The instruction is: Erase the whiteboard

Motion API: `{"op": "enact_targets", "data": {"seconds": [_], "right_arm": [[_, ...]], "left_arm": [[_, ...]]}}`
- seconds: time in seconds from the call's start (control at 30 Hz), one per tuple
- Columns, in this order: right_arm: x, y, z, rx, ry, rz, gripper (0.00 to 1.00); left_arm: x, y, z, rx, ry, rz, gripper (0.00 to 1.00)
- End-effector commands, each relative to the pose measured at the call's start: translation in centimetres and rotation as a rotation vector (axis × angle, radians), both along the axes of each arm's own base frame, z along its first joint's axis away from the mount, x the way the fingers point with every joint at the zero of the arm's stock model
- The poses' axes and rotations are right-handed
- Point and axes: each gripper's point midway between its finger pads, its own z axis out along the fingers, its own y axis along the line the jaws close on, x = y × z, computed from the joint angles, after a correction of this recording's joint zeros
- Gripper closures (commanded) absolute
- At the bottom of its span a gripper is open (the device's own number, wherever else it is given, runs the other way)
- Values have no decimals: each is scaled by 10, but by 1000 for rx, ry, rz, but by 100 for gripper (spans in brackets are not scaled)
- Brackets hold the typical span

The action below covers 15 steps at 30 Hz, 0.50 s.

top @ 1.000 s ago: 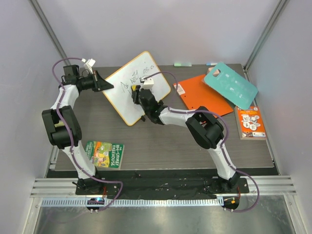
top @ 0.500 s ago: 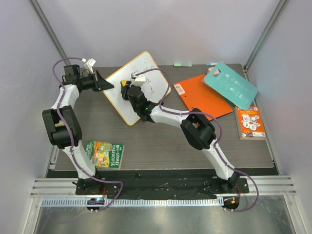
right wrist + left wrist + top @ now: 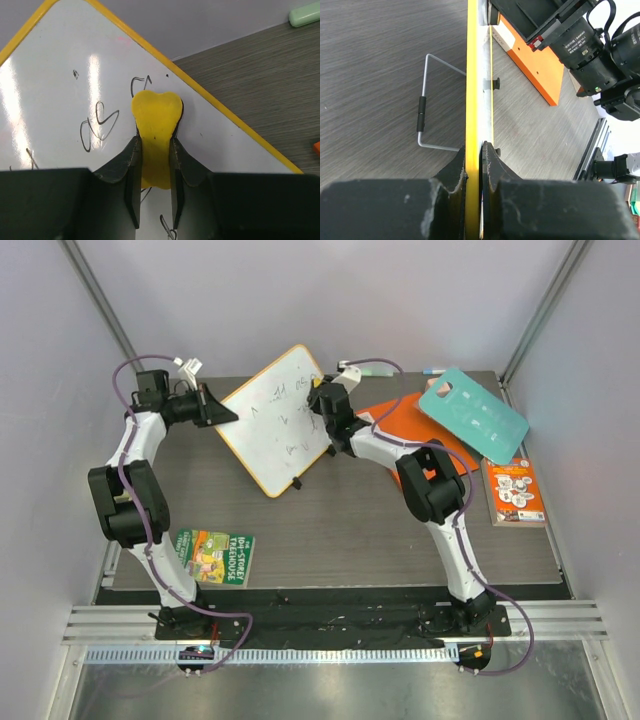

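The yellow eraser is near the whiteboard's rim (image 3: 313, 361) and black handwriting is still across the whiteboard, so next my right gripper wipes back over the handwriting (image 3: 278, 393) toward my left gripper.
The whiteboard (image 3: 275, 420) stands tilted at the back of the table, white with an orange-yellow rim and faint black handwriting. My left gripper (image 3: 222, 416) is shut on its left edge; the left wrist view shows the rim (image 3: 472, 100) edge-on between the jaws. My right gripper (image 3: 322, 400) is at the board's upper right, shut on a yellow eraser (image 3: 155, 131) pressed against the white face (image 3: 60, 100) beside the scribbles.
An orange book (image 3: 415, 435) lies right of the board, with a teal card (image 3: 472, 413) over its far corner. A small book (image 3: 514, 490) lies at the right, a green booklet (image 3: 214, 554) at the front left. A wire stand (image 3: 422, 115) props the board.
My right gripper swept with the eraser from the board's middle to its upper right. Much of the handwriting in the middle has gone. The left gripper kept its hold.
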Motion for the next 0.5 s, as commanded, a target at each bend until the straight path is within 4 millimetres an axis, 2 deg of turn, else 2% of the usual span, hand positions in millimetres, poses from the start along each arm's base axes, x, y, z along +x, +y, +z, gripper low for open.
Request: {"op": "enact_targets", "data": {"seconds": [0.0, 0.07, 0.1, 0.13, 0.2, 0.37, 0.47], "right_arm": [[-56, 49, -74, -138, 159, 186, 99], [-76, 63, -78, -151, 166, 240, 99], [-91, 79, -78, -145, 157, 280, 99], [-103, 83, -80, -145, 162, 309, 99], [-128, 107, -82, -115, 169, 389, 99], [-165, 143, -91, -30, 235, 507, 99], [-184, 166, -84, 34, 242, 587, 99]], "left_arm": [[11, 3, -21, 233, -138, -16, 100], [9, 3, -22, 237, -137, -18, 100], [8, 3, -21, 240, -140, -20, 100], [8, 2, -21, 243, -143, -24, 100], [6, 3, -21, 251, -144, -24, 100], [5, 1, -20, 250, -144, -28, 100], [4, 1, -21, 248, -142, -27, 100]]}}
